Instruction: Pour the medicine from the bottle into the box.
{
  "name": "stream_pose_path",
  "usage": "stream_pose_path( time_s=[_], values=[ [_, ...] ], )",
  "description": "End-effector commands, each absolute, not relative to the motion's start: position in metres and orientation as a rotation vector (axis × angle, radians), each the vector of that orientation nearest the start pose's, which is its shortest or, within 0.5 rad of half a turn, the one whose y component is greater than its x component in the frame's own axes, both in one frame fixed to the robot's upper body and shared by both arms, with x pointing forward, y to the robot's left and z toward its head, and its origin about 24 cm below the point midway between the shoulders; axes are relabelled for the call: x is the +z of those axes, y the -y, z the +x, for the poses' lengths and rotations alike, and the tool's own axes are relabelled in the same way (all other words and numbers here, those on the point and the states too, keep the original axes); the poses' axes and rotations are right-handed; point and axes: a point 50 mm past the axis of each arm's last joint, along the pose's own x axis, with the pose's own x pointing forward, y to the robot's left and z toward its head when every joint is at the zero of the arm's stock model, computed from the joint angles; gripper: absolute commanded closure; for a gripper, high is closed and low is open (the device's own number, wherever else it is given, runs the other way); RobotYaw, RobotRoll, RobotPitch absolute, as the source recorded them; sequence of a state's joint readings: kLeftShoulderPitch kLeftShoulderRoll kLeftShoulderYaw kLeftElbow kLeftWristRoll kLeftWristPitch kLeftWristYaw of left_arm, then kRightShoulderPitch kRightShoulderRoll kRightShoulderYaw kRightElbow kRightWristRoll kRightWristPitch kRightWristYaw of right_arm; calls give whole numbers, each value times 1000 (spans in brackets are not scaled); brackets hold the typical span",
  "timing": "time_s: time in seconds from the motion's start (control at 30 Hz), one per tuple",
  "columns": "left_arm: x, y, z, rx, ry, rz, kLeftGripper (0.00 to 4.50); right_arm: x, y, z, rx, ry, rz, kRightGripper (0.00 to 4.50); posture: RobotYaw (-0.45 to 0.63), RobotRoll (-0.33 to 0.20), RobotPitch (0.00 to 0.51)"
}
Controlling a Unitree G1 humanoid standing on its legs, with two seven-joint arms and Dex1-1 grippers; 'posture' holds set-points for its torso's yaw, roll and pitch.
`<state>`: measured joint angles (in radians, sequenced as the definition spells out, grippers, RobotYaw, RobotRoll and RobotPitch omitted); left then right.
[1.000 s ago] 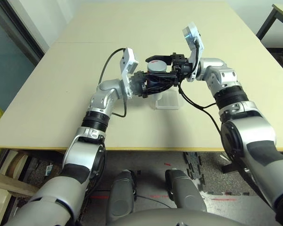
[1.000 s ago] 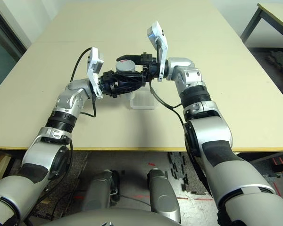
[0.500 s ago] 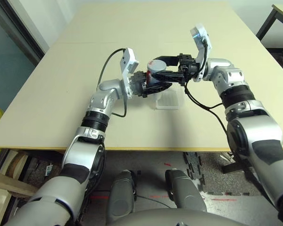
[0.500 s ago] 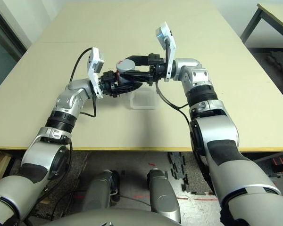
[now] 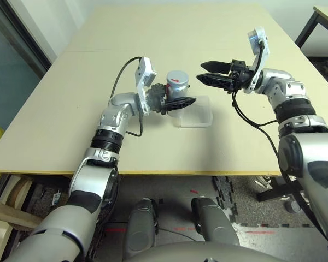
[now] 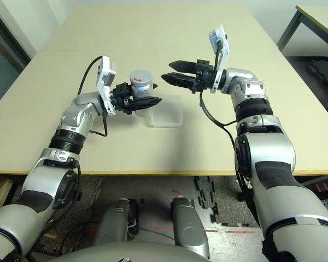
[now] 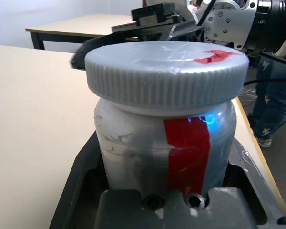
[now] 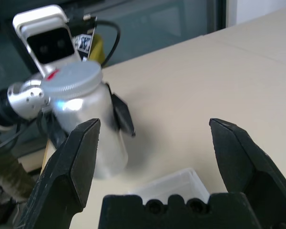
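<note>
My left gripper is holding the bottle's body (image 5: 175, 93) below the free grey cap (image 5: 177, 77). My right gripper should keep moving in until its open fingers are on both sides of the cap.
The white-grey bottle (image 5: 176, 90) with a red stripe stands upright in the air, just left of the box, with my left gripper (image 5: 177, 98) shut on its body. Its round grey cap (image 7: 167, 71), marked with red tape, sits on its mouth. The clear box (image 5: 195, 121) lies on the table below and to the right of the bottle. My right gripper (image 5: 201, 72) hangs open to the right of the bottle, level with the cap and apart from it, fingers (image 8: 81, 157) pointing at it. The medicine is hidden.
The tan table (image 5: 153, 33) stretches wide behind and to both sides of the box. A second table (image 5: 325, 13) stands at the far right. A person's legs in jeans (image 7: 271, 109) show past the table's edge in the left wrist view.
My right gripper, which stood around the cap, has drawn back to the right and hangs free. My left gripper has shifted slightly left with the bottle, cap still on.
</note>
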<state>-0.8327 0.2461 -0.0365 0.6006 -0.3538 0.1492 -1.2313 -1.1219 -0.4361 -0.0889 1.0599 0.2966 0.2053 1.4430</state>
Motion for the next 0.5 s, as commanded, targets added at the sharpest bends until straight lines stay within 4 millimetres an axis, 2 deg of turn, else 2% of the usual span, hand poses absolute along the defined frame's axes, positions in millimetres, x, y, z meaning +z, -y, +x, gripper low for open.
stream_pose_path(
  time_s=[0.03,0.2,0.5],
  values=[
    [159,-107,354,-1350,102,-14,1736,198,183,378,1317,-45,41,0,-190,0,76],
    [160,-106,355,-1348,106,-12,1736,207,182,376,1365,-7,37,0,-201,0,76],
    [159,-99,356,-1363,110,-19,1736,220,155,370,1482,40,32,0,-214,0,79]
  ],
)
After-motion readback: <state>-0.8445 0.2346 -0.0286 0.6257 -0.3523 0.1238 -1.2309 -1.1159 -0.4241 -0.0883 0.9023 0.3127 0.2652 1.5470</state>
